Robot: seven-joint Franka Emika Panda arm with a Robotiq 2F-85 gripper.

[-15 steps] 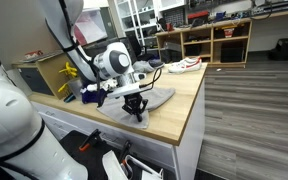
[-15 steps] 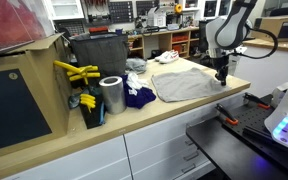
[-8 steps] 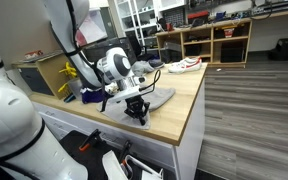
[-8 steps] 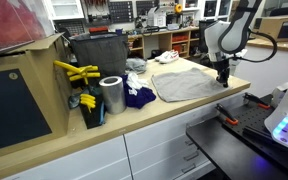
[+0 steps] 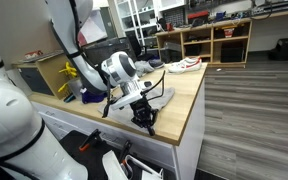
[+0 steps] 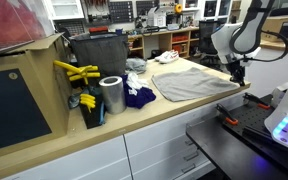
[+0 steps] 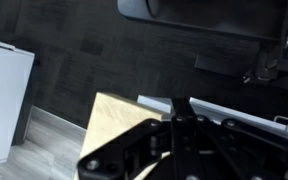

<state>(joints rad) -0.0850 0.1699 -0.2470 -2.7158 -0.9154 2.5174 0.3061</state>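
Observation:
The robot's gripper hangs beyond the grey cloth at the tabletop's front corner [image 7: 114,112], so it should rise clear and return to the cloth's end nearer the dark blue cloth [image 6: 163,80].
My gripper [image 5: 144,123] is shut and hangs low over the front corner of the wooden tabletop [image 5: 179,105], just past the edge of a flat grey cloth [image 5: 156,97]. From the other side, the gripper [image 6: 237,77] stands at the table's end, beside the grey cloth [image 6: 192,85]. In the wrist view the gripper [image 7: 181,104] has its black fingers pressed together with nothing visible between them. The table corner [image 7: 112,122] lies under them, with dark floor beyond. I cannot tell whether the fingertips touch the cloth.
A silver cylinder [image 6: 111,95], a dark blue cloth [image 6: 139,97], yellow tools [image 6: 74,72] and a black bin [image 6: 97,55] sit at the table's other end. A white cloth [image 6: 133,82] lies behind. A dark cart [image 6: 239,130] stands below the table's end.
The shut gripper has moved from the grey cloth's edge outward to the table's corner and a little lower. The cloth's near edge seems slightly shifted the same way.

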